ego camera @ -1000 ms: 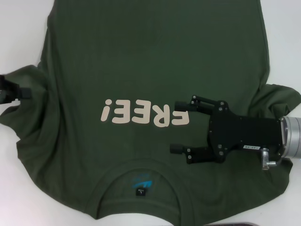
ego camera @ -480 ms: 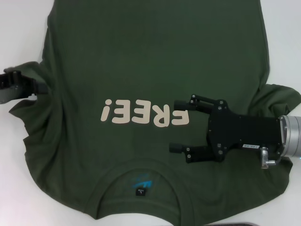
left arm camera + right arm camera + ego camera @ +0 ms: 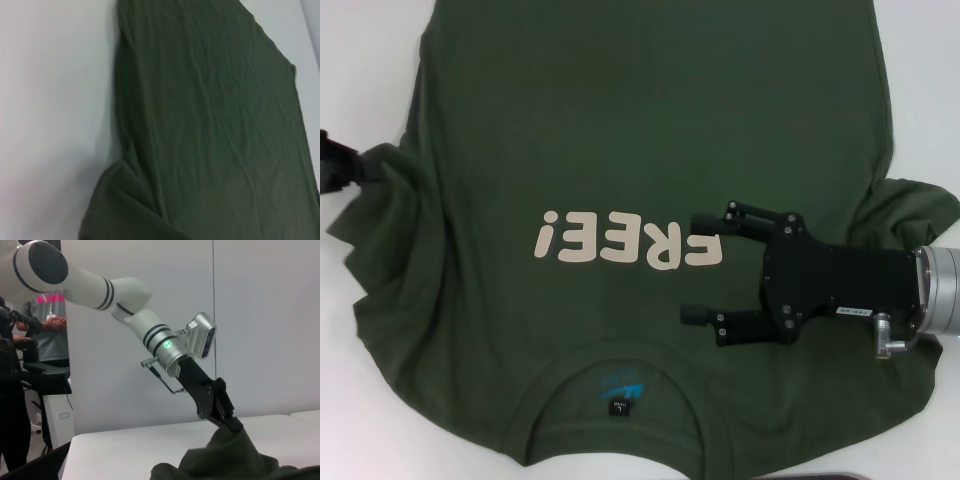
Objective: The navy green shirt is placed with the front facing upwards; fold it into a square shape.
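The bunched sleeve (image 3: pixel 390 225) in the robot's left gripper pokes out beyond the shirt's side, so the robot should move the sleeve inward and lay it flat toward the lettering (image 3: pixel 552 236).
The navy green shirt (image 3: pixel 620 120) lies front up on the white table, its cream "FREE!" lettering (image 3: pixel 625 243) and round collar (image 3: pixel 620 385) towards me. My left gripper (image 3: pixel 350 165) is at the table's left edge, shut on the shirt's left sleeve. The right wrist view shows that gripper (image 3: pixel 233 426) pinching the raised cloth (image 3: pixel 230 455). My right gripper (image 3: pixel 696 267) is open and empty, over the shirt's chest just right of the lettering. The left wrist view shows only the shirt's body (image 3: pixel 215 125) and the table.
White table (image 3: pixel 360 60) shows on both sides of the shirt. A dark object (image 3: pixel 820 476) lies at the near edge. In the right wrist view a person (image 3: pixel 45 320) stands behind a black stand, beyond the table's left side.
My left gripper moved in with the sleeve in its grip, then pulled back out to the left and slightly away from me, dragging the sleeve with it. My right arm has not moved.
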Controlling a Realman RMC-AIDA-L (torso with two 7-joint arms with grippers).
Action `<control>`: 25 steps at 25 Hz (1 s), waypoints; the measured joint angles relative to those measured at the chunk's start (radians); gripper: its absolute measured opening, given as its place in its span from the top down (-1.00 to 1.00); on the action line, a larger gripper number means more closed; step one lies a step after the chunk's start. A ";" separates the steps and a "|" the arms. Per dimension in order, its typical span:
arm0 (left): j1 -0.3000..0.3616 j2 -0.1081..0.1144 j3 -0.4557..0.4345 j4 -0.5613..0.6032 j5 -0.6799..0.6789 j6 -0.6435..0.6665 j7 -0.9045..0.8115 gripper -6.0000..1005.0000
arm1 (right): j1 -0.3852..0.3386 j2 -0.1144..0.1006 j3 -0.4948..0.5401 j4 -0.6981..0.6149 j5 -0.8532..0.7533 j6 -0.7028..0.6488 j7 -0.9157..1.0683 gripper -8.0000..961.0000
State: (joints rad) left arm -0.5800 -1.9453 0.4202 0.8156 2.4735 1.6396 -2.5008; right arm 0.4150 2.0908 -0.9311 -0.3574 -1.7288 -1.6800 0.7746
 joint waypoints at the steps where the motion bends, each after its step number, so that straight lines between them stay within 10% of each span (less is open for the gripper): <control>1: 0.001 0.003 0.000 0.010 0.000 0.000 -0.010 0.93 | 0.001 0.000 0.000 0.000 0.000 0.001 0.000 -0.93; 25: 0.029 0.044 -0.051 0.046 0.005 -0.031 -0.063 0.93 | 0.008 0.000 0.025 0.000 0.000 0.008 -0.006 -0.93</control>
State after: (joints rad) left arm -0.5506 -1.9009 0.3695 0.8616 2.4783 1.6089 -2.5641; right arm 0.4235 2.0908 -0.9065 -0.3574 -1.7288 -1.6719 0.7688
